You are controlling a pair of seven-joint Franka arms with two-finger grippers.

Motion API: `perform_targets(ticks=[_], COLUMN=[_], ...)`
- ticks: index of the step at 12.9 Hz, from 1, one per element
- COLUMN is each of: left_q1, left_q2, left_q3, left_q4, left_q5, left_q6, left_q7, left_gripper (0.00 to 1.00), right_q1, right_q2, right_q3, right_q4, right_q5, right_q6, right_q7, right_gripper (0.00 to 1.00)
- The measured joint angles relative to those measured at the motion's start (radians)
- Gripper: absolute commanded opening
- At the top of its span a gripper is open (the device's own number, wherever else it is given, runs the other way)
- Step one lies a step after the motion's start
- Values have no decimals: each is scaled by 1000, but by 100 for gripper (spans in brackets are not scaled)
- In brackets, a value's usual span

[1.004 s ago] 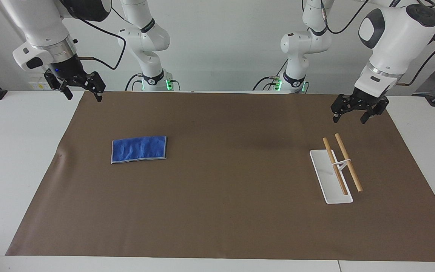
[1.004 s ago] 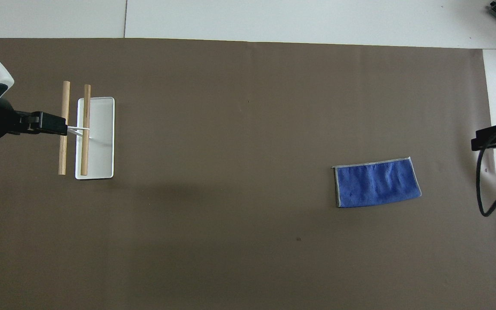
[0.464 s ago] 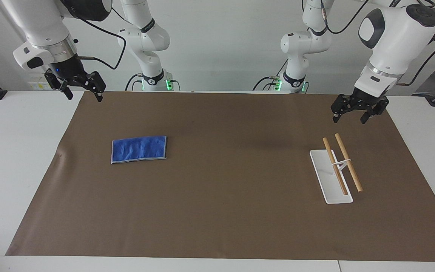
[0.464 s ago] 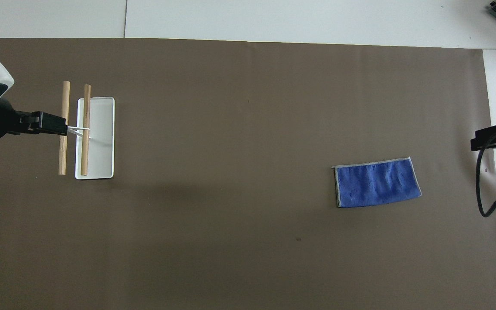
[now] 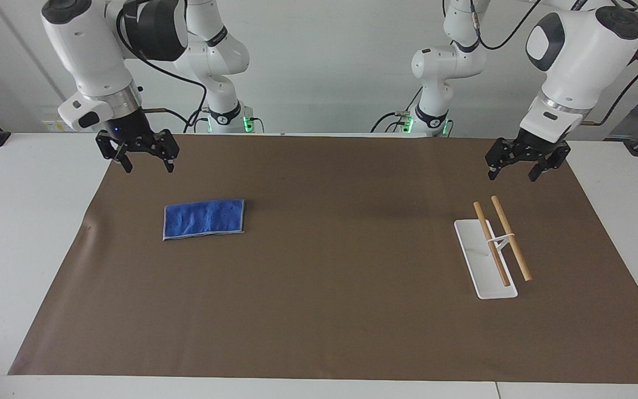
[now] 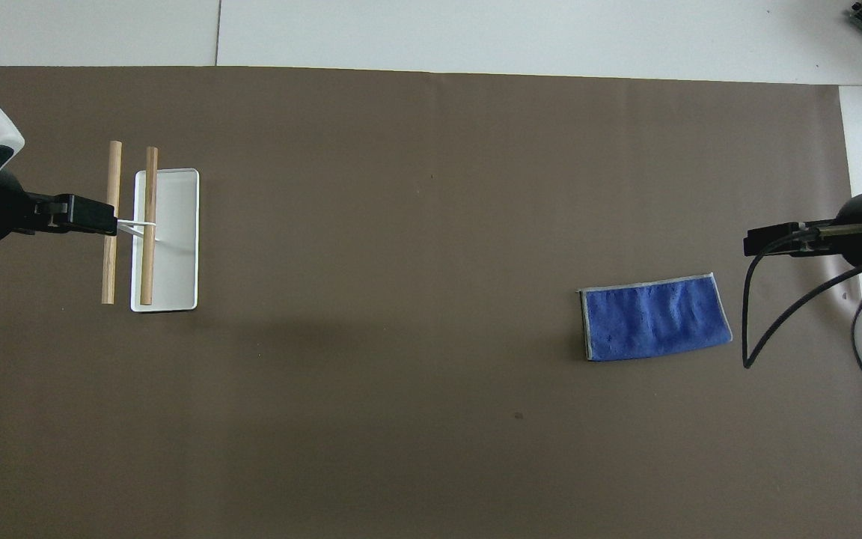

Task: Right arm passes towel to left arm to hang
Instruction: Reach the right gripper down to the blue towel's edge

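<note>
The blue towel [image 6: 657, 318] has soft ripples [image 6: 681, 307] across it, so it will gather at the grip and hang down in loose folds when the robot lifts it.
The blue towel [image 5: 204, 219] with pale grey edging lies flat on the brown mat, toward the right arm's end of the table; it also shows in the overhead view [image 6: 654, 317]. My right gripper [image 5: 149, 165] is open and empty, up in the air over the mat's edge, apart from the towel; it also shows in the overhead view [image 6: 764, 241]. My left gripper [image 5: 513, 174] is open and empty, raised over the mat beside the rack, and waits. In the overhead view the left gripper [image 6: 87, 213] overlaps the rack's bars.
A white rack base [image 5: 477, 260] with two wooden bars [image 5: 510, 237] stands toward the left arm's end; it also shows in the overhead view [image 6: 176, 239]. The brown mat [image 5: 341, 310] covers most of the white table. A black cable [image 6: 783, 329] hangs from the right arm.
My right gripper has moved from the table's end in over the mat and lower, closer to the towel. The left arm, towel and rack have not moved.
</note>
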State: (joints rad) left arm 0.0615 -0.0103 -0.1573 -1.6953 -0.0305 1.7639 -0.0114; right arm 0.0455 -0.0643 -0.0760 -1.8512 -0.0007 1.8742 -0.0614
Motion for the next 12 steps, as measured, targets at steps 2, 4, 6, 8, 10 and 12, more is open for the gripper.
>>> perform_targets(ticks=[2, 4, 6, 8, 10, 12], left_q1=[0, 0, 0, 0, 0, 0], left_q2=[0, 0, 0, 0, 0, 0], left_q3=[0, 0, 0, 0, 0, 0], left_q4=[0, 0, 0, 0, 0, 0], left_q5=[0, 0, 0, 0, 0, 0], left_q6=[0, 0, 0, 0, 0, 0], left_q7=[0, 0, 0, 0, 0, 0], left_gripper=[100, 100, 100, 100, 100, 100], right_q1=[-1, -4, -9, -10, -10, -11], right_q2=[0, 5, 22, 57, 100, 140], right_q3=[0, -2, -3, -3, -3, -3], right_q4=[-111, -236, -326, -372, -420, -458], right_q5=[1, 1, 1, 1, 1, 6], right_q6=[108, 233, 330, 413, 532, 612], right_q7=[-83, -145, -172, -181, -182, -182], right_gripper=[100, 100, 100, 100, 100, 100])
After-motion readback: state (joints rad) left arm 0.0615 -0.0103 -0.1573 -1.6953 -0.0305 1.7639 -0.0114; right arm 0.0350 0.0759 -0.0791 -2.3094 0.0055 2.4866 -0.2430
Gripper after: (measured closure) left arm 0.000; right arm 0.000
